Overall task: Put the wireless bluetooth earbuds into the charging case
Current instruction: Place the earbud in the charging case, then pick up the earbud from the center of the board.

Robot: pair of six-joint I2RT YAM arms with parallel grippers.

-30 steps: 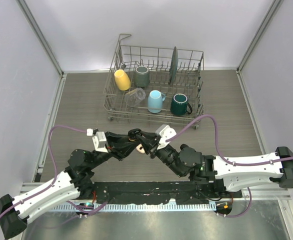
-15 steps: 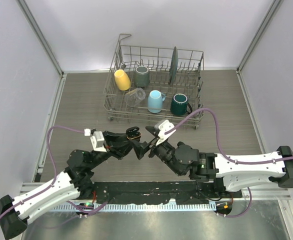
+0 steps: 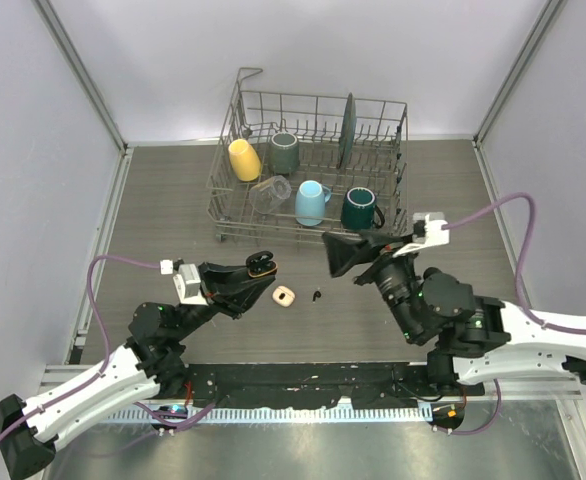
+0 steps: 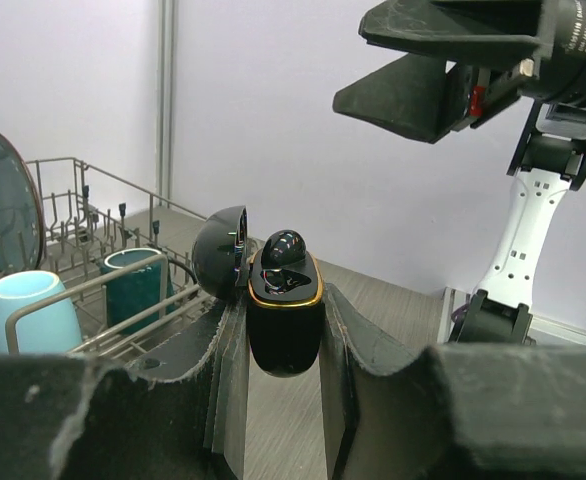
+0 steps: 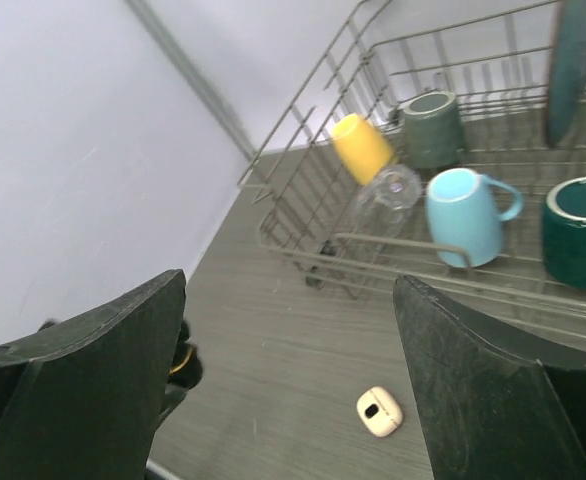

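Note:
The loose black earbud is lying clear of the cream-white piece. My open right gripper should keep going down toward the earbud until its fingers close around it.
My left gripper is shut on the black, gold-rimmed charging case, held above the table with its lid hinged open. One black earbud sits in the case. In the top view the case is at my left gripper, and a tiny black earbud lies on the table to its right. My right gripper hangs open and empty above that spot, apart from the case. From the right wrist view my right gripper has nothing between its fingers.
A cream-white rounded piece with a dark spot lies on the table between the arms. A wire dish rack at the back holds yellow, grey, light blue and dark green mugs, a glass and a plate.
My right gripper, shut at the case a second ago, has opened wide and pulled back to the right and upward. The left gripper has kept the case, shifting slightly left.

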